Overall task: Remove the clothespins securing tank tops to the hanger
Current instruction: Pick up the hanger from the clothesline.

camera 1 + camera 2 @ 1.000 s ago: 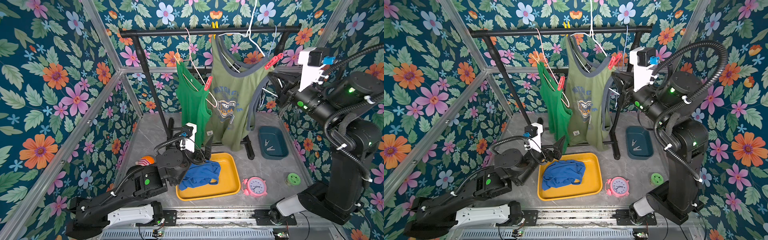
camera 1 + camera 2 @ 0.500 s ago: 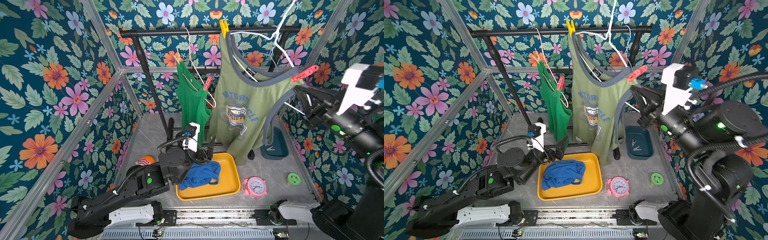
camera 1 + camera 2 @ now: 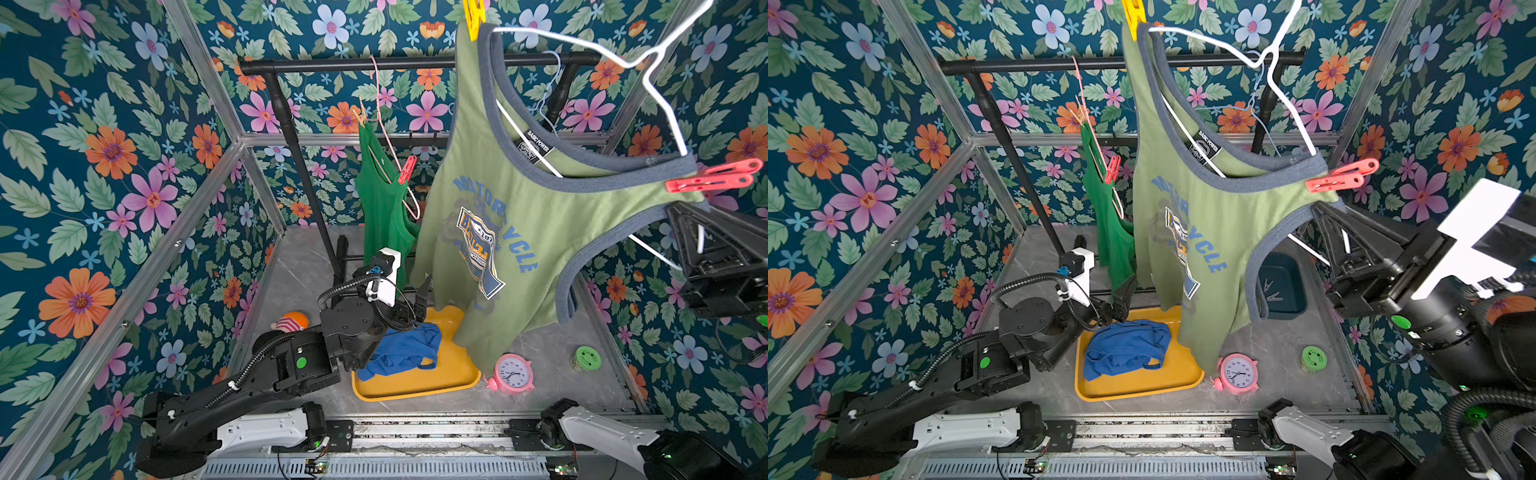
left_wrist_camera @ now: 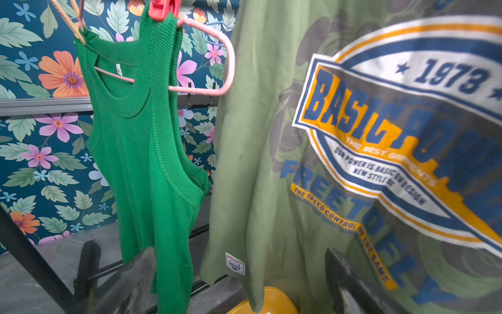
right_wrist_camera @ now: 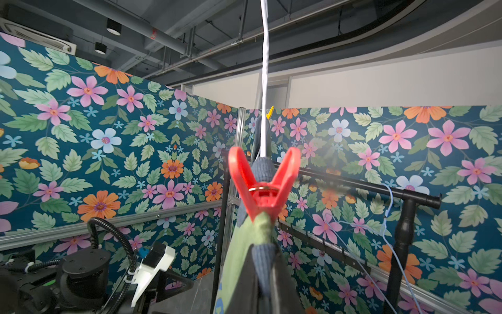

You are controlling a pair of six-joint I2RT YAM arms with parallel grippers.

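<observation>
The yellow clothespin (image 3: 473, 16) is too high up for the robot's left gripper to reach, so the robot's right gripper should bring the white hanger down over the yellow tray (image 3: 454, 353) for the left gripper to hold.
In both top views the olive tank top (image 3: 519, 216) with grey trim hangs on a white hanger (image 3: 648, 75) held off the black rail (image 3: 374, 64), close to the camera. A red clothespin (image 3: 715, 176) pins its near shoulder and a yellow clothespin (image 3: 473, 16) its far one. My right gripper (image 3: 677, 212) is shut on the strap and hanger wire just below the red clothespin (image 5: 262, 185). The bright green tank top (image 3: 382, 208) hangs on a pink hanger with a red clothespin (image 3: 407, 170) and a peach clothespin (image 3: 361, 118). My left gripper (image 4: 241, 285) stands open below both tops, holding nothing.
The blue tank top (image 3: 403, 349) lies in a yellow tray (image 3: 415, 386). A teal bin (image 3: 1281, 286) holds grey clothespins. A pink clock (image 3: 513, 372), a green roll (image 3: 586, 359) and an orange toy (image 3: 291, 322) sit on the floor. Flowered walls enclose the space.
My right gripper has carried the olive top and its white hanger off the rail, up and toward the camera. The left arm has barely moved.
</observation>
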